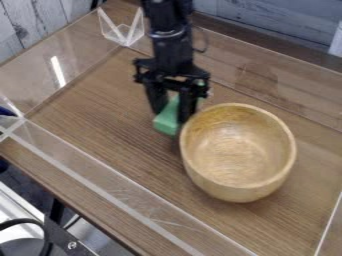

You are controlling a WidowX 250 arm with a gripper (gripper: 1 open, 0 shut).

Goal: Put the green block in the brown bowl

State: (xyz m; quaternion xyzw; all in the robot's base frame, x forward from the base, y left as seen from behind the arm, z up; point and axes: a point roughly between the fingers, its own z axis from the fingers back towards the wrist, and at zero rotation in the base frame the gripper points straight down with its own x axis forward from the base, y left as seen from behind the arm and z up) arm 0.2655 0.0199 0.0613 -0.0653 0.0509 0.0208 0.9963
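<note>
The green block [167, 122] is hanging next to the brown bowl, lower than the bowl's rim, so my gripper needs to raise the block clear before it moves the block over the bowl's opening [239, 145].
The green block [164, 124] is a small bright green bar hanging on end, pinched between the black fingers of my gripper [168, 112]. The gripper points straight down and is shut on the block's upper part, so only the lower half shows. The block hovers just above the wooden tabletop, right beside the left rim of the brown bowl [247, 152]. The bowl is round, light tan wood with a thick rim, and nothing lies inside it. The block is outside the bowl, close to its rim or touching it; which, I cannot tell.
A wooden tabletop [94, 110] is fenced by low clear plastic walls, with the front wall [94, 190] running diagonally across the lower left. The arm's black column [168, 30] rises toward the top of the view.
</note>
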